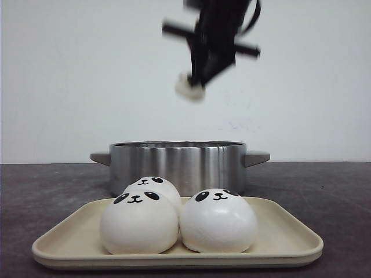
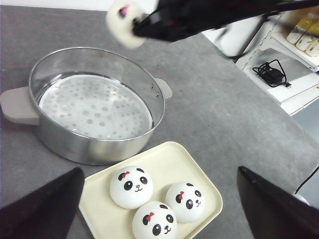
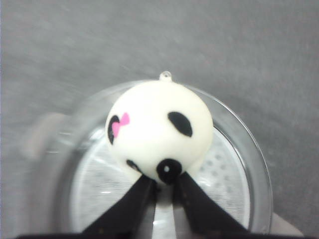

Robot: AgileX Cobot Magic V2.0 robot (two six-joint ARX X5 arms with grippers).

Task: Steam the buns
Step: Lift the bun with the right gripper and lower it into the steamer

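Note:
The panda bun (image 1: 155,186) closest to the pot will squash and bulge when I lift it, because the bun in my right gripper (image 2: 123,24) looks squeezed long.
Three white panda buns (image 1: 139,223) (image 1: 218,220) (image 1: 153,186) sit on a cream tray (image 1: 284,240) at the front; they also show in the left wrist view (image 2: 131,186) (image 2: 185,201) (image 2: 154,223). My right gripper (image 1: 197,81) is shut on a fourth bun (image 1: 190,87) and holds it high above the steel steamer pot (image 1: 177,165). In the right wrist view the held bun (image 3: 158,130) hangs over the pot's perforated plate (image 3: 224,169), pinched at its edge. My left gripper (image 2: 159,209) is open and empty above the tray.
The pot (image 2: 94,107) has grey side handles (image 2: 17,104) and stands just behind the tray (image 2: 169,159). A white shelf unit (image 2: 284,74) with a black cable and bottles stands beyond the grey tabletop's right side.

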